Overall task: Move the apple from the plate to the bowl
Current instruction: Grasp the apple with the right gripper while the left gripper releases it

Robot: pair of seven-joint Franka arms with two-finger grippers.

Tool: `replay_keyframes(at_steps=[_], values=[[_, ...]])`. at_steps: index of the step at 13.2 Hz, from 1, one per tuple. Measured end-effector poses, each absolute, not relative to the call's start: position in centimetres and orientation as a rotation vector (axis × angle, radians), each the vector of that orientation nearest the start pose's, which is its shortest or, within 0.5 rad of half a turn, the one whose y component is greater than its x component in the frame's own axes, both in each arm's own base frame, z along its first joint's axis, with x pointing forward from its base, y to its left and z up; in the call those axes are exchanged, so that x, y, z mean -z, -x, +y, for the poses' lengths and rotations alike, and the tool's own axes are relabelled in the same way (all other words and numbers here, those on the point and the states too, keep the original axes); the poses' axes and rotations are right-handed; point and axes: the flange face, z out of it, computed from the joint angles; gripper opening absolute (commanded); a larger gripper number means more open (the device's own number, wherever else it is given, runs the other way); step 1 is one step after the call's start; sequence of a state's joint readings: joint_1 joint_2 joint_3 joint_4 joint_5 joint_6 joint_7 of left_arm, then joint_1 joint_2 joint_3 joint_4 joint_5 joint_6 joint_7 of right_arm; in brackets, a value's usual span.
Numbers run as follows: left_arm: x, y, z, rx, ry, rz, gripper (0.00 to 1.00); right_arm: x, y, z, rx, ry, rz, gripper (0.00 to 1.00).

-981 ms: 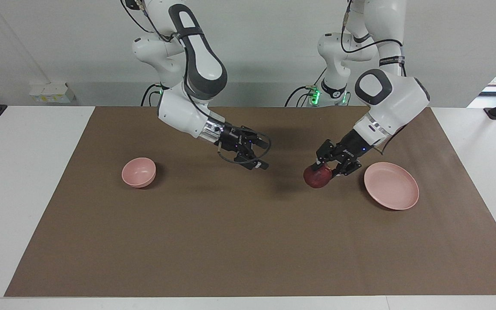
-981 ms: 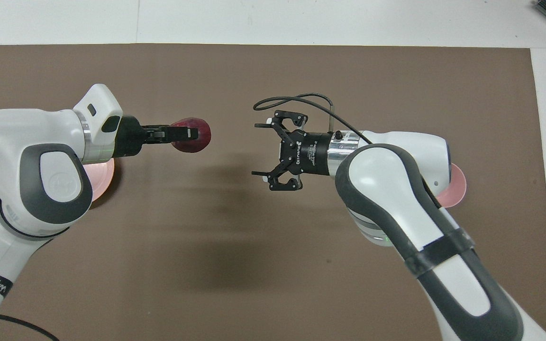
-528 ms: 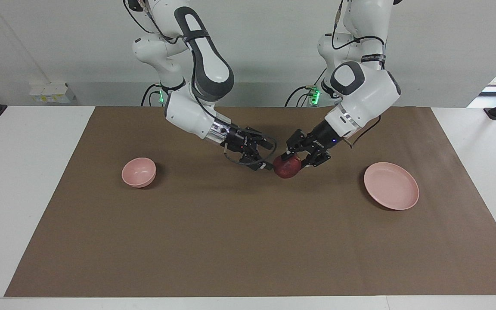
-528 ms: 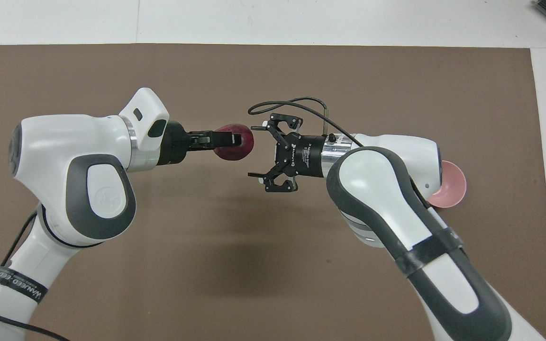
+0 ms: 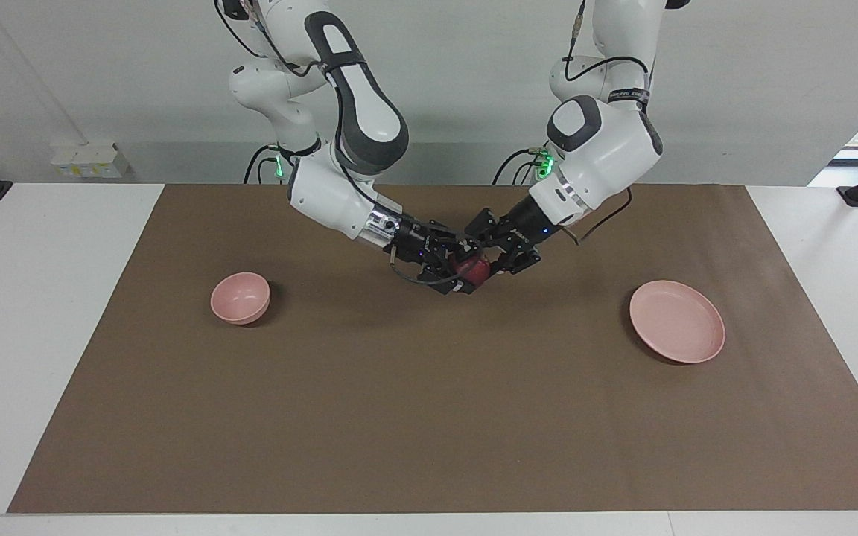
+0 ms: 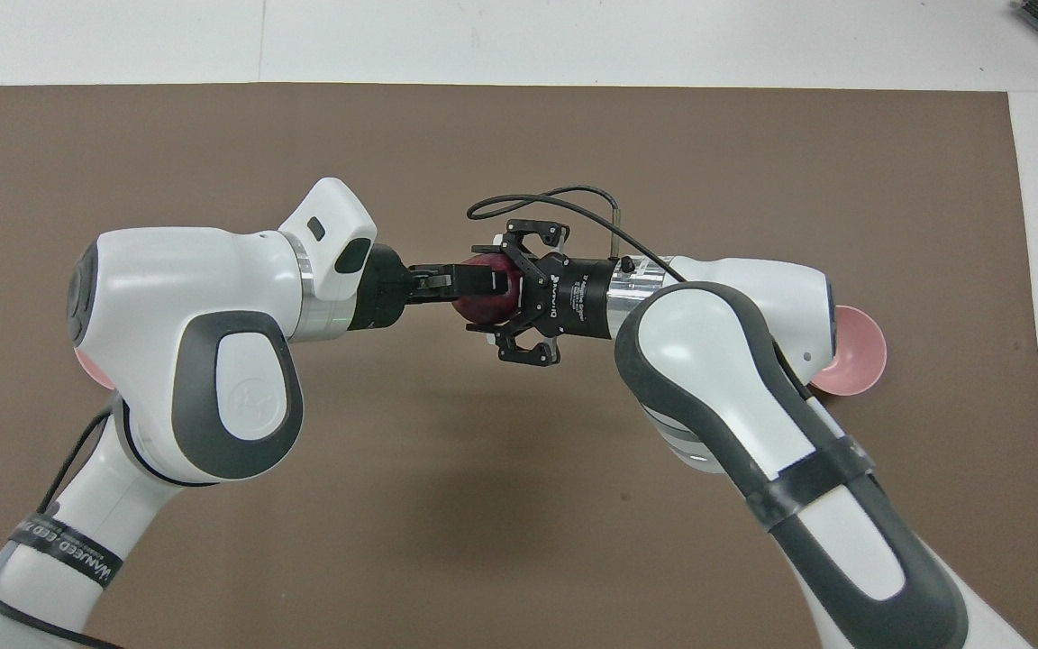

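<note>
The bowl [image 5: 240, 298] is past my right gripper. My left gripper should open and move away from the apple [image 6: 486, 310] once my right gripper closes around it.
My left gripper [image 5: 478, 266] is shut on the dark red apple [image 5: 473, 272] and holds it in the air over the middle of the brown mat. My right gripper [image 5: 463, 269] is open, its fingers spread on either side of the apple. In the overhead view the apple [image 6: 480, 306] sits between the left gripper [image 6: 494, 287] and the open right gripper [image 6: 488, 290]. The pale pink plate [image 5: 676, 321] lies empty toward the left arm's end. The small pink bowl [image 5: 240, 298] stands empty toward the right arm's end.
The brown mat [image 5: 429, 417] covers most of the white table. In the overhead view the left arm hides most of the plate [image 6: 91, 383] and the right arm hides part of the bowl [image 6: 863, 356].
My left gripper has carried the apple from beside the plate to the mat's middle, in between the right gripper's open fingers. The right gripper has edged toward it.
</note>
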State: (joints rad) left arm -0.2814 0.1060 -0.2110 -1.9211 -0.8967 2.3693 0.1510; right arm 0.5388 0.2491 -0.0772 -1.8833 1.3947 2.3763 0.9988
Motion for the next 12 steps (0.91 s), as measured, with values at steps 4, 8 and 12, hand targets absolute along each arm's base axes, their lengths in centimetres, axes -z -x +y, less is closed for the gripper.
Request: replay_keyframes(at_steps=[4,8,12], values=[[-48.0,-54.0,-29.9,-0.204,-2.342,-0.064,1.0,-40.9,-57.2,29.2,-0.67,1.59,1.447,0.0],[-49.2,-54.4,-30.0,-0.213,-2.329,-0.032,1.0,-40.6,-57.6,28.3,-0.603,1.676,1.401,0.0],[-49.3,-54.8,-29.4,-0.227,-2.354,-0.033,1.0,-39.9,-58.7,25.4,-0.466,1.849,1.322,0.0]])
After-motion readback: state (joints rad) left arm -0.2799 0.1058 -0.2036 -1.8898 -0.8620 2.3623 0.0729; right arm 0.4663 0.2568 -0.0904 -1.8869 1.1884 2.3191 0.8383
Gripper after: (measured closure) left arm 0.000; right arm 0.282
